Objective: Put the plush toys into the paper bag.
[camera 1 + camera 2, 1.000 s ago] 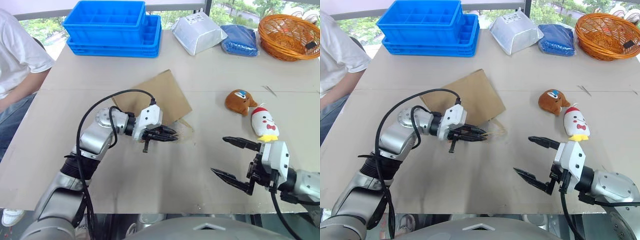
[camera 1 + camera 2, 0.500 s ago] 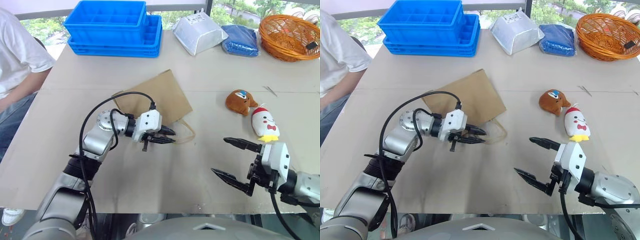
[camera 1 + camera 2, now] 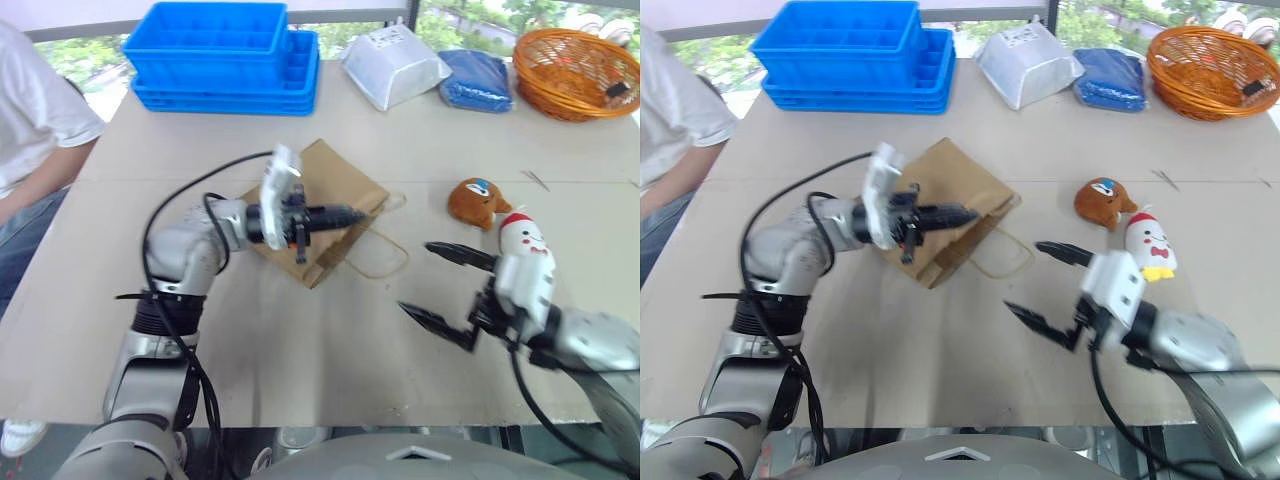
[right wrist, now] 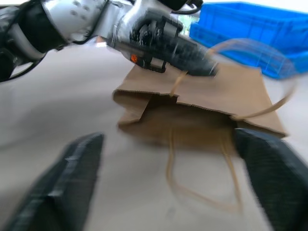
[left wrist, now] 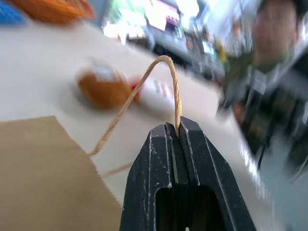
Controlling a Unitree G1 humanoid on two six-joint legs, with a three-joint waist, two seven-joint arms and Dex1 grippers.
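The paper bag's opening (image 3: 346, 248) sags low and narrow, so next my left gripper raises the bag's cord handle while my right gripper steadies the opening's near corner (image 3: 313, 282).
The tan paper bag (image 3: 338, 176) lies at mid-table with its mouth toward the toys. My left gripper (image 3: 350, 213) points to the right over the bag, shut on one cord handle (image 5: 144, 82), which holds the upper edge a little off the table. The other handle (image 3: 380, 262) rests in a loop on the table. My right gripper (image 3: 416, 277) hovers open and empty just right of that loop, facing the bag mouth (image 4: 192, 120). The brown plush toy (image 3: 478, 202) and the white plush toy (image 3: 522, 232) with a red cap lie on the table right of the bag, beyond my right gripper.
Stacked blue crates (image 3: 225, 50), a white plastic bag (image 3: 395, 65), a blue bundle (image 3: 478, 78) and an orange wicker basket (image 3: 575, 60) line the far edge. A person in a white shirt (image 3: 40, 110) sits at the left side.
My left gripper closed on the cord handle and rose, lifting the bag's upper edge and dragging the bag slightly. My right gripper moved left and forward toward the bag mouth.
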